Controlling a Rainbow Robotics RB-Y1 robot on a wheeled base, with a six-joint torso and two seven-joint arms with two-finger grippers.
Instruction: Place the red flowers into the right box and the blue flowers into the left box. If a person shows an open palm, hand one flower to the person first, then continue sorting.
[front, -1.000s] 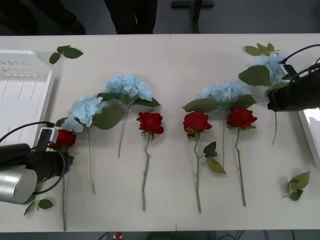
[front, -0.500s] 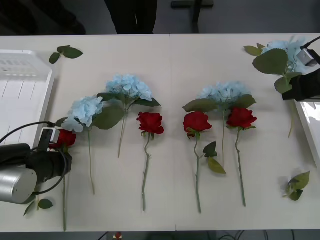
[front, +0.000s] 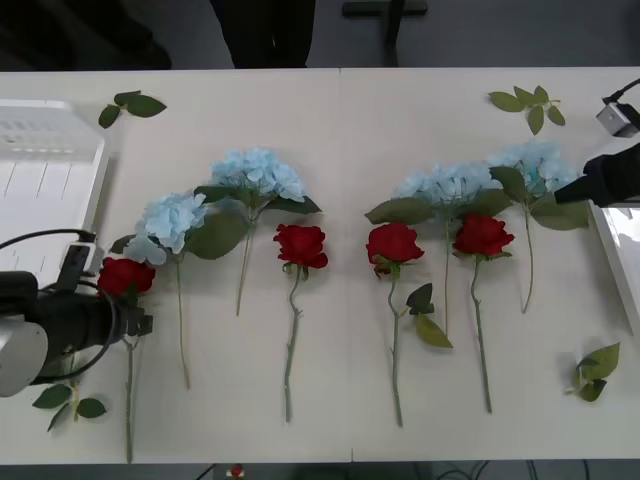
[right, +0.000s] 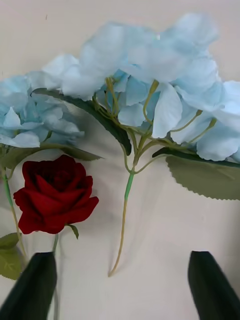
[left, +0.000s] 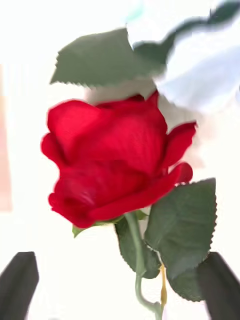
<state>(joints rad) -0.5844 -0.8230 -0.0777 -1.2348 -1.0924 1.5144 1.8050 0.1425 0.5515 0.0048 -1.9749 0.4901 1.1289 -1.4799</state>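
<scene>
The green leaves (left: 184, 234) are joined by a yellowish stalk (left: 163, 288) to the stem below the red flower, so the leaves will come along when the robot lifts the stem.
Several red flowers lie on the table: one at the far left (front: 125, 275), two in the middle (front: 300, 245) (front: 393, 243), one further right (front: 483, 235). Blue flowers (front: 172, 220) (front: 258, 172) (front: 447, 185) lie among them. My left gripper (front: 133, 322) is open around the stem just below the leftmost red flower (left: 115, 160). My right gripper (front: 572, 194) is open, just right of the rightmost blue flower (front: 530, 162), which lies flat on the table. Its stem end (right: 120, 250) points between the black fingers (right: 30, 285). The left box (front: 40, 190) is at the left edge, the right box (front: 618, 255) at the right edge.
Loose green leaf sprigs lie at the back left (front: 130, 103), back right (front: 527, 100), front right (front: 597, 370) and front left (front: 72, 400). Bare table runs along the back and front edges.
The right gripper lifted the rightmost blue flower, then let it go; it now lies flat, further left. The right gripper drew back to the right. The left gripper shifted slightly left.
</scene>
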